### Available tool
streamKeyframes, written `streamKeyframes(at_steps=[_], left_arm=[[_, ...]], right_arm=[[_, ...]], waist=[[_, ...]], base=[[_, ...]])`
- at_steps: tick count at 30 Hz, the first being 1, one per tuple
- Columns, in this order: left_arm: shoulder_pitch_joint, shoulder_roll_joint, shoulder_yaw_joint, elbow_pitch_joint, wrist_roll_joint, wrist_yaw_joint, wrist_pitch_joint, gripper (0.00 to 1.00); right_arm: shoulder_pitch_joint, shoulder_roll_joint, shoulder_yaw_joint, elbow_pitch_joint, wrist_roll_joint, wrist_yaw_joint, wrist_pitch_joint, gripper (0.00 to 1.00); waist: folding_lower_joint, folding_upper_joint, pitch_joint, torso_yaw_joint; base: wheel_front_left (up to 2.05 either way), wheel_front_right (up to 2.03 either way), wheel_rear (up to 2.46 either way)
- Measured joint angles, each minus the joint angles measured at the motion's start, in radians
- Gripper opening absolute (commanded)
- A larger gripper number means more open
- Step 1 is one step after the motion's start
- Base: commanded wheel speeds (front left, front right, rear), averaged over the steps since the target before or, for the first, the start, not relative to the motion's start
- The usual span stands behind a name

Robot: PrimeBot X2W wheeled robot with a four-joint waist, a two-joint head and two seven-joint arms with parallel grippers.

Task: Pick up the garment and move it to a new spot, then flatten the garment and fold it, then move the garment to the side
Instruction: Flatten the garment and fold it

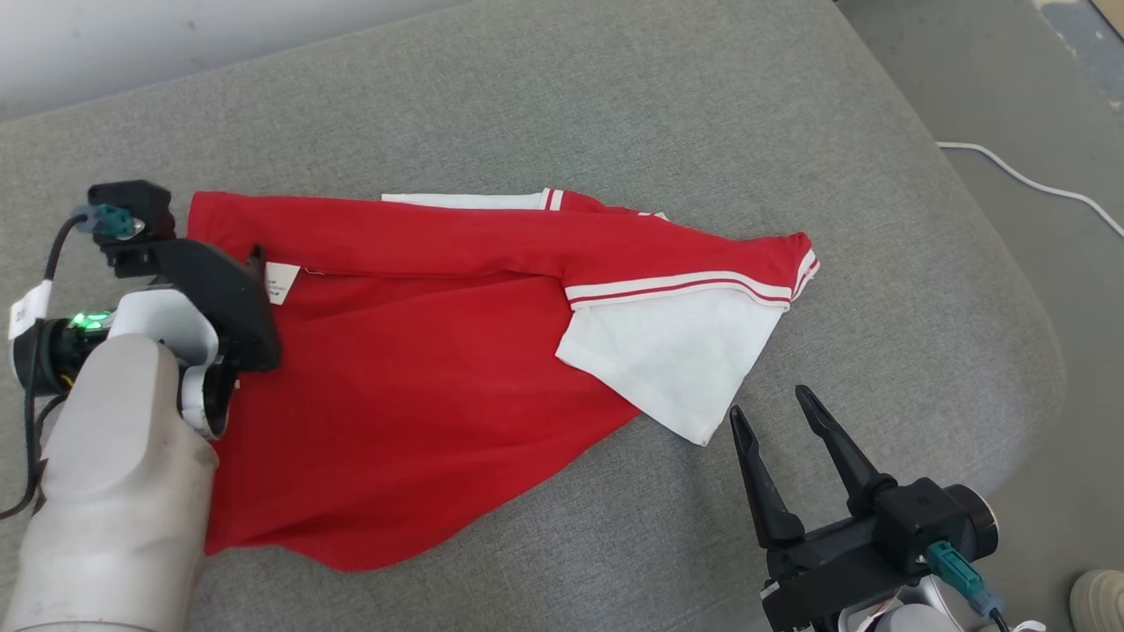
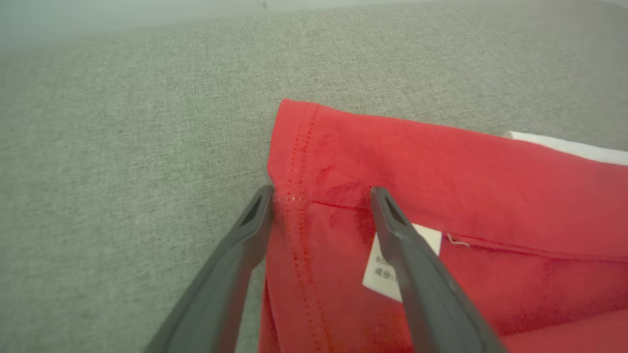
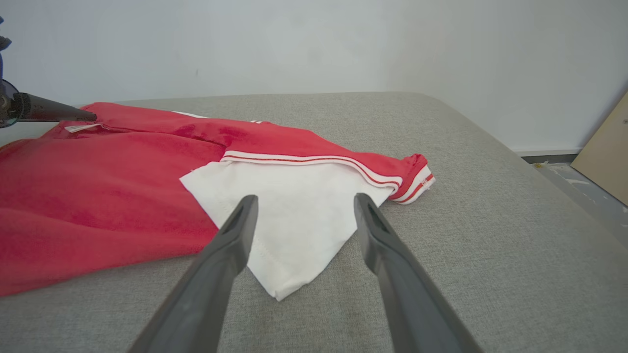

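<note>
My gripper is about to pull the red corner (image 1: 219,219), and a white strip (image 1: 465,200) peeks out behind the red edge. I should expect a hidden white sleeve to show when I pull.
The garment (image 1: 421,386) is a red shirt with a white sleeve (image 1: 676,351) and striped trim, lying loosely spread on the grey padded surface (image 1: 615,105). My left gripper (image 1: 255,263) hovers at its left edge, open. In the left wrist view the left gripper (image 2: 321,196) straddles the stitched red hem (image 2: 299,162), with a white label (image 2: 380,274) beside one finger. My right gripper (image 1: 770,404) stands open just below the white sleeve, apart from it. Through the right wrist camera the right gripper (image 3: 305,198) points at the sleeve (image 3: 294,215), with nothing between its fingers.
The padded surface's rounded right edge (image 1: 1036,351) drops to the floor, where a white cable (image 1: 1027,180) runs. A shoe (image 1: 1098,597) shows at the lower right corner. A pale wall (image 3: 294,44) stands behind, and a tan board (image 3: 608,157) leans at the right.
</note>
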Motion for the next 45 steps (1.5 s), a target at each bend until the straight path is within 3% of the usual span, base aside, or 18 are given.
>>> streamKeyframes(at_steps=[5,8,9,10,11,12,16,26,36,45], left_arm=[[-0.009,-0.01,-0.016,-0.009,-0.001,-0.009,0.01,0.98],[-0.009,-0.002,-0.028,-0.016,0.001,-0.015,0.002,0.57],[-0.009,-0.001,-0.03,-0.018,0.003,-0.015,-0.005,0.38],[-0.009,-0.001,-0.034,-0.02,0.004,-0.015,-0.007,0.33],[-0.008,-0.003,-0.037,-0.021,0.005,-0.015,-0.007,0.12],[-0.008,-0.005,-0.039,-0.021,0.005,-0.015,-0.008,0.0],[-0.002,-0.007,-0.043,-0.027,0.003,-0.017,-0.021,0.0],[-0.045,-0.002,-0.028,-0.118,-0.02,-0.027,-0.235,0.0],[-0.05,-0.056,-0.014,-0.224,-0.084,-0.072,-0.35,0.0],[0.263,-0.118,-0.007,-0.488,-0.239,-0.097,-0.272,0.0]], right_arm=[[-0.001,0.003,-0.003,0.002,0.0,0.0,0.0,1.0],[-0.006,0.009,-0.001,0.007,-0.002,0.0,-0.001,1.0],[-0.009,0.012,0.0,0.008,-0.004,0.0,-0.002,1.0],[-0.01,0.013,-0.001,0.01,-0.007,0.0,-0.002,1.0],[-0.01,0.014,-0.001,0.012,-0.008,0.0,-0.002,1.0],[-0.011,0.015,-0.001,0.014,-0.008,0.0,-0.002,1.0],[-0.015,0.017,0.0,0.02,-0.008,0.0,-0.003,1.0],[-0.016,0.014,-0.011,0.015,-0.007,0.0,0.0,1.0],[0.004,0.003,-0.053,0.003,-0.008,0.0,0.009,1.0],[0.057,-0.003,-0.095,-0.026,-0.013,0.0,0.035,1.0]], waist=[[0.0,0.0,0.004,0.011],[0.0,0.0,0.006,0.015],[0.0,0.0,0.006,0.017],[0.0,0.0,0.006,0.019],[0.0,-0.0001,0.006,0.02],[0.0,0.0,0.005,0.021],[0.0,0.0,0.002,0.021],[0.0,-0.0001,-0.017,0.043],[-0.0001,-0.0001,-0.043,0.114],[0.0,-0.0002,-0.089,0.226]], base=[[0.0,0.0,0.0],[0.0,0.0,0.0],[0.0,0.0,0.0],[0.0,0.0,0.0],[0.0,0.0,0.0],[0.0,0.0,0.0],[0.0,0.0,0.0],[0.0,0.0,0.0],[0.0,0.0,0.0],[0.0,0.0,0.0]])
